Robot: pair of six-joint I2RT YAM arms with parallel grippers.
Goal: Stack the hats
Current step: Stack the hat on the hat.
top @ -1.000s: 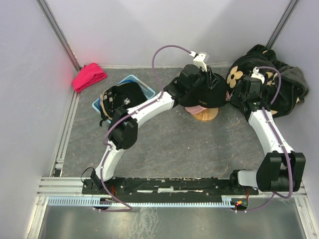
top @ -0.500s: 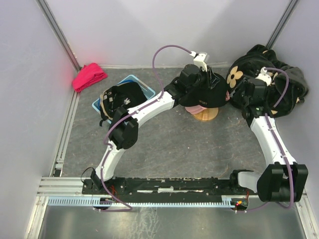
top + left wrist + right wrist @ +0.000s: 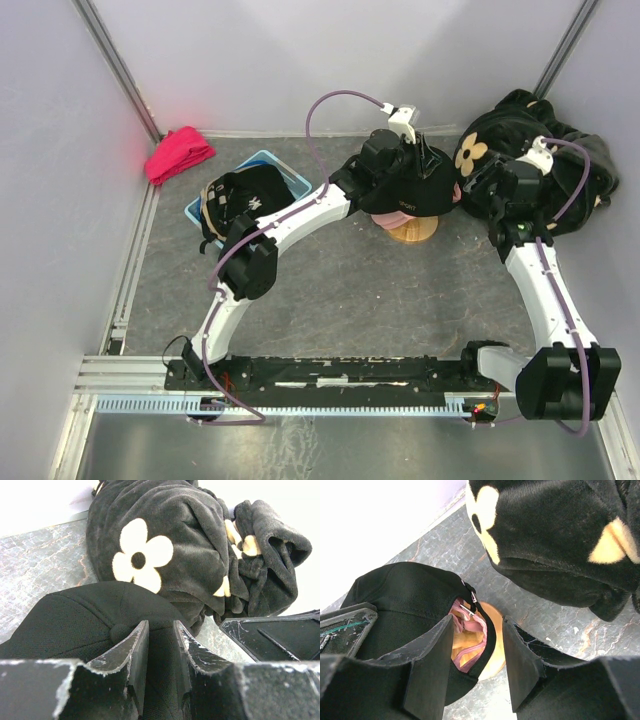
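I expect the stand (image 3: 413,230) to slide upright with both hats on it when my right gripper pushes it, because the round wooden stand's broad base (image 3: 420,231) lies flat.
A black hat (image 3: 405,192) with small white lettering sits on top of a pink hat (image 3: 470,624) on a round wooden stand (image 3: 414,233). My left gripper (image 3: 160,625) is slightly open over the black hat's crown (image 3: 75,615), beside the top button. Just right of the stack, my right gripper (image 3: 478,621) is open above the black hat's rear rim (image 3: 487,630) and strap, clear of them. Another black hat (image 3: 245,190) with a white logo lies with a tan one in the blue bin (image 3: 297,180) at the left.
A big black plush fabric (image 3: 560,170) with beige flowers is heaped at the back right, close behind my right wrist. A red-pink cloth bundle (image 3: 178,152) lies by the back left wall. Walls close in the left, back and right sides.
My right wrist has risen, and its jaws have widened. The left arm and the black hat have stayed put.
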